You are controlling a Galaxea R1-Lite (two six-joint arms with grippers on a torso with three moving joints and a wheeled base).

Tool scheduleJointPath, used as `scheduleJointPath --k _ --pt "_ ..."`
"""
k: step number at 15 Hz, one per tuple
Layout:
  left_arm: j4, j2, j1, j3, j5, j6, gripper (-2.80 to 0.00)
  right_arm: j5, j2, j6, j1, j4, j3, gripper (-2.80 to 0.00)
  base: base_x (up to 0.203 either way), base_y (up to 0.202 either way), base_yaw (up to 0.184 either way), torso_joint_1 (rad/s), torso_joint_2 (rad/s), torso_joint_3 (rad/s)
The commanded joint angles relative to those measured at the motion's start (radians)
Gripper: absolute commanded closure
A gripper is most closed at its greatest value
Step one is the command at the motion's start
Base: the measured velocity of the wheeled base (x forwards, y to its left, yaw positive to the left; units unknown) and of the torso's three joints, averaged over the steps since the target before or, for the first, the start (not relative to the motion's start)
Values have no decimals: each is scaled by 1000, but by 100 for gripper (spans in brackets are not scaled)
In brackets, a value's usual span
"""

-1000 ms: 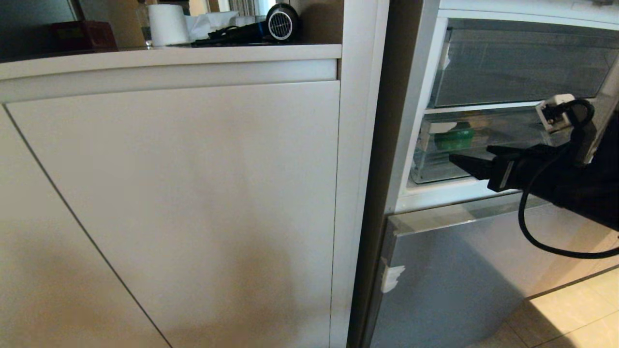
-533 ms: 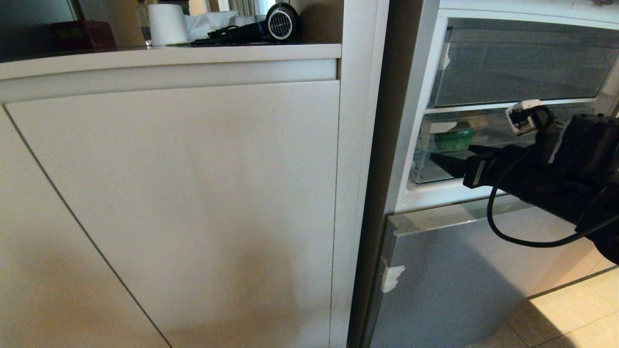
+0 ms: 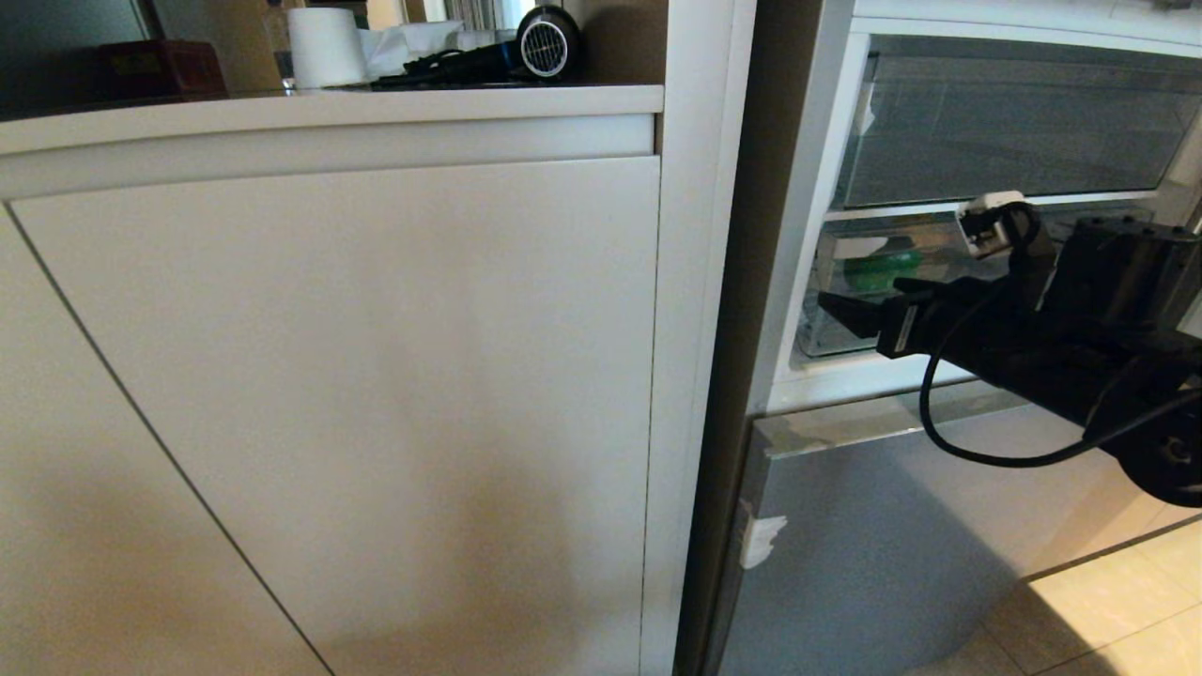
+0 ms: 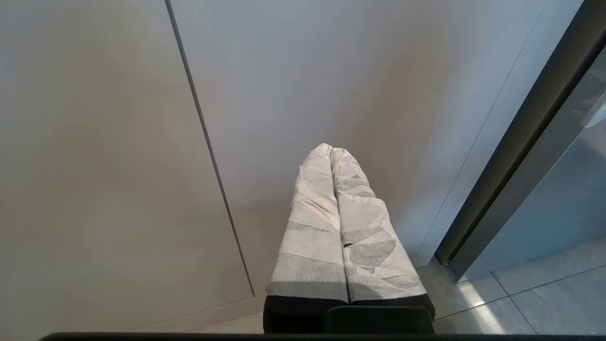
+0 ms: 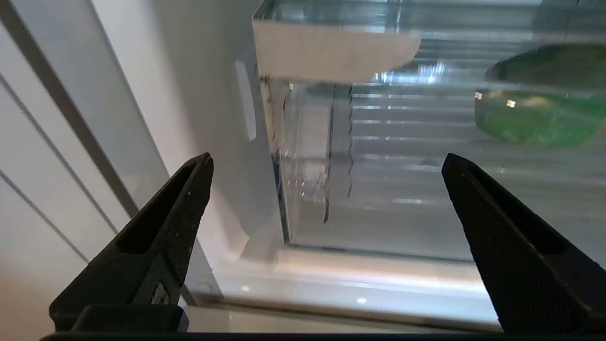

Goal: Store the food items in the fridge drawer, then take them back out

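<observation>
The clear bin (image 3: 839, 325) will come straight out with the green bell pepper when I pull, because a gap (image 5: 263, 165) can be seen along the fridge's white side.
A glossy green bell pepper (image 3: 883, 270) (image 5: 539, 109) lies inside a clear ribbed-bottom bin (image 3: 826, 333) (image 5: 378, 189) in the open fridge. A scrap of white tape sticks to the bin's top rim. My right gripper (image 3: 859, 296) (image 5: 327, 158) hovers level in front of the bin's lower left corner. It is open wide and empty, with the pepper off to one side behind the clear wall. Below the bin, the blue-grey fridge drawer front (image 3: 892, 545) with a white tape scrap is pushed in. My left gripper (image 4: 331, 149) hangs shut and parked before a white cabinet panel.
A white cabinet door (image 3: 376, 376) fills the left, close beside the fridge frame. On the counter above stand a paper roll (image 3: 326, 45) and a hair dryer (image 3: 545, 42). A second clear bin (image 3: 1005, 131) sits above the first. Tiled floor (image 3: 1108, 610) shows at the lower right.
My right arm has reached further left and slightly up across the fridge opening. The gripper now fronts the bin's left corner and has stayed open. The left arm has not moved.
</observation>
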Motion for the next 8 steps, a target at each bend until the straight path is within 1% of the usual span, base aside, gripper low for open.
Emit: scheduleJointPath --k 1,3,8 --pt "0 0 0 0 0 0 0 1 3 0 1 -5 -14 -280 0 0 0 0 0 0" --pt "0 0 0 0 0 0 0 -24 17 -3 0 -5 -32 -280 0 0 0 0 0 0" --pt "0 0 0 0 0 0 0 -25 30 -3 1 -6 -46 -280 0 0 0 0 0 0"
